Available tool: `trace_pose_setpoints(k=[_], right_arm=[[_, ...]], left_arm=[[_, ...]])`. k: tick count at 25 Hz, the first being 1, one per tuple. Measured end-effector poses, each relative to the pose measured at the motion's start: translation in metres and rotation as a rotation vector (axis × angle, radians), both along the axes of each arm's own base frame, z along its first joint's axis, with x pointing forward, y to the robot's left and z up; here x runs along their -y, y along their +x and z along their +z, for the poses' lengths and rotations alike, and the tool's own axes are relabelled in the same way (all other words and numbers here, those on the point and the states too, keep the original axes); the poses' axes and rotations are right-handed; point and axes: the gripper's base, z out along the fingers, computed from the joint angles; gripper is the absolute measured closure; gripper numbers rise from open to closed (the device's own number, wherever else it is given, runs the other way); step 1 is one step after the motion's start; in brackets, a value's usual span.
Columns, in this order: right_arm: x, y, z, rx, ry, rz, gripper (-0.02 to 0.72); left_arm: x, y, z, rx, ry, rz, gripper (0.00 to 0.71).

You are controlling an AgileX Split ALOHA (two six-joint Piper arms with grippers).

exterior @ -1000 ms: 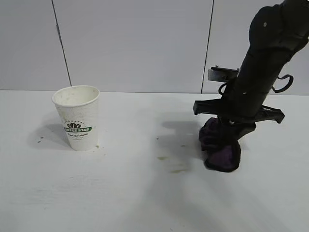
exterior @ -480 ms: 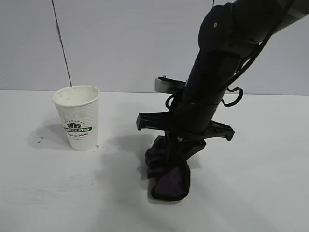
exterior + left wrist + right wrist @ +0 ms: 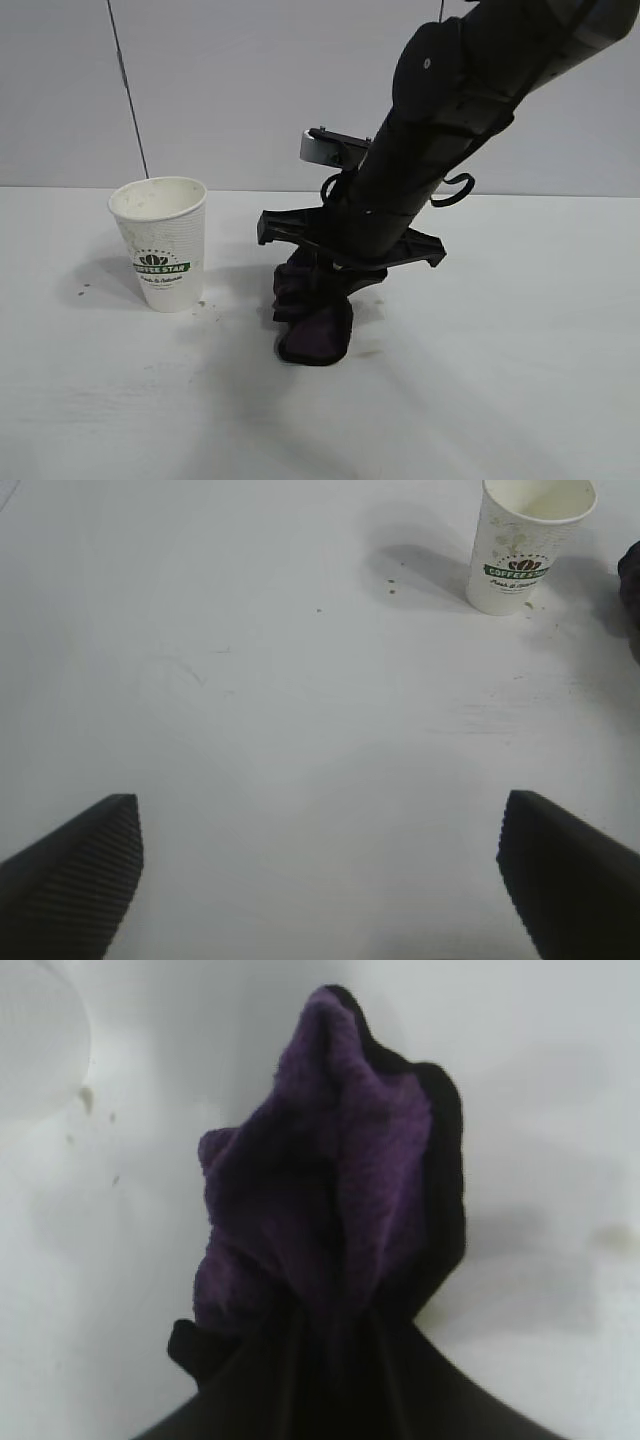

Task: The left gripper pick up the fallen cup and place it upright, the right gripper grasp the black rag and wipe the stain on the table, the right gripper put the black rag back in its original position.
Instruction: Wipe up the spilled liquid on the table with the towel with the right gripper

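A faint yellowish smear (image 3: 370, 352) is still there on the black rag's side away from the cup, so next my right gripper wipes the rag (image 3: 317, 338) back over the smear, away from the cup.
The cup (image 3: 160, 243) stands upright on the table (image 3: 520, 390) at the left; it also shows in the left wrist view (image 3: 525, 545). My right gripper (image 3: 318, 292) is shut on the purple rag (image 3: 315, 332) and presses it onto the table just right of the cup. In the right wrist view the rag (image 3: 330, 1180) fills the middle and hides the fingers. The stain shows only faintly in the exterior view; it lies beside the rag. My left gripper (image 3: 320, 880) is open and empty over bare table, away from the cup.
A grey panelled wall (image 3: 280, 90) runs behind the table. Small brown specks (image 3: 205, 303) lie around the cup's foot. The cup's rim (image 3: 40, 1050) is close to the rag in the right wrist view.
My right gripper has dragged the rag leftward across the table, over the spot where the yellowish stain lay, toward the cup. The stain still shows faintly. The cup has not moved.
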Motion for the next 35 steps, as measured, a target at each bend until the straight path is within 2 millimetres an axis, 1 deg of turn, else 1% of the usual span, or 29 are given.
trace_pose_setpoints(k=[4, 7, 9, 12, 17, 20, 24, 27, 30, 32, 35], right_arm=[[-0.001, 0.005, -0.012, 0.021, 0.004, -0.019, 0.615], [0.001, 0.007, -0.013, 0.028, 0.006, -0.027, 0.615], [0.008, 0.01, -0.013, 0.021, 0.005, -0.045, 0.615], [0.027, 0.018, -0.013, -0.012, -0.001, -0.089, 0.615], [0.066, 0.029, -0.013, -0.093, -0.014, -0.171, 0.615], [0.084, 0.03, -0.012, -0.157, -0.034, -0.186, 0.615], [0.098, 0.022, -0.011, -0.283, -0.084, -0.146, 0.615], [0.099, 0.013, -0.011, -0.371, -0.112, -0.079, 0.615], [0.092, 0.005, -0.01, -0.433, -0.089, -0.021, 0.616], [0.083, 0.0, -0.011, -0.447, -0.058, 0.021, 0.619], [0.056, -0.007, -0.012, -0.424, -0.012, 0.078, 0.619]], left_arm=[[0.0, 0.0, 0.0, 0.0, 0.0, 0.0, 0.015], [0.0, 0.0, 0.0, 0.0, 0.0, 0.0, 0.015], [0.0, 0.0, 0.0, 0.0, 0.0, 0.0, 0.015], [0.0, 0.0, 0.0, 0.0, 0.0, 0.0, 0.015], [0.0, 0.0, 0.0, 0.0, 0.0, 0.0, 0.015], [0.0, 0.0, 0.0, 0.0, 0.0, 0.0, 0.015], [0.0, 0.0, 0.0, 0.0, 0.0, 0.0, 0.015], [0.0, 0.0, 0.0, 0.0, 0.0, 0.0, 0.015], [0.0, 0.0, 0.0, 0.0, 0.0, 0.0, 0.015], [0.0, 0.0, 0.0, 0.0, 0.0, 0.0, 0.015], [0.0, 0.0, 0.0, 0.0, 0.0, 0.0, 0.015]])
